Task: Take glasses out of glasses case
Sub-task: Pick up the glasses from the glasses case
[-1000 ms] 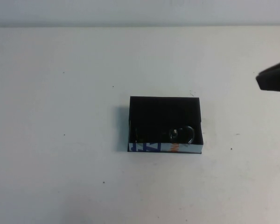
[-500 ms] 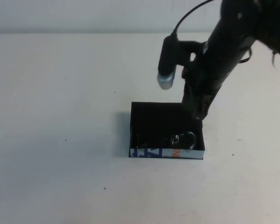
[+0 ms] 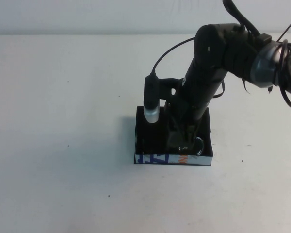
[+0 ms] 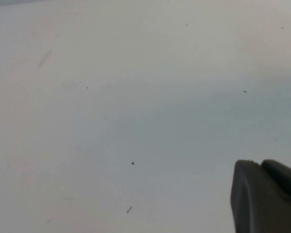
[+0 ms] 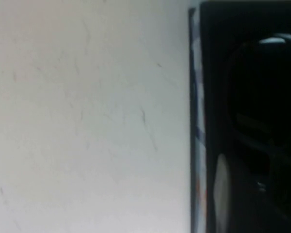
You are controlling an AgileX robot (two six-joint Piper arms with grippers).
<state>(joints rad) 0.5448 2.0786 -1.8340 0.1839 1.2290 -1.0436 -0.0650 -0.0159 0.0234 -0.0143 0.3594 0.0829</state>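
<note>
I expect the glasses to come free and leave the glasses case empty when I lift them, because the rim of the glasses sits uncovered inside the open glasses case.
The glasses case is a shallow black box with a white front edge printed in blue and orange, at the middle of the table. The glasses lie inside it by the front right corner; one dark rounded rim shows, the rest is hidden by the arm. My right gripper reaches down into the case right beside the glasses. In the right wrist view the case's printed edge and dark inside fill one side, with a glint on a curved rim. My left gripper shows only in the left wrist view, shut, over bare table.
The white tabletop surrounds the case on all sides. The right arm's wrist camera hangs over the case's left part, and cables loop at the far right. A pale wall runs along the back.
My right arm came in from the right edge of the view and has lowered its gripper into the case by the glasses. The case and glasses have not visibly moved.
</note>
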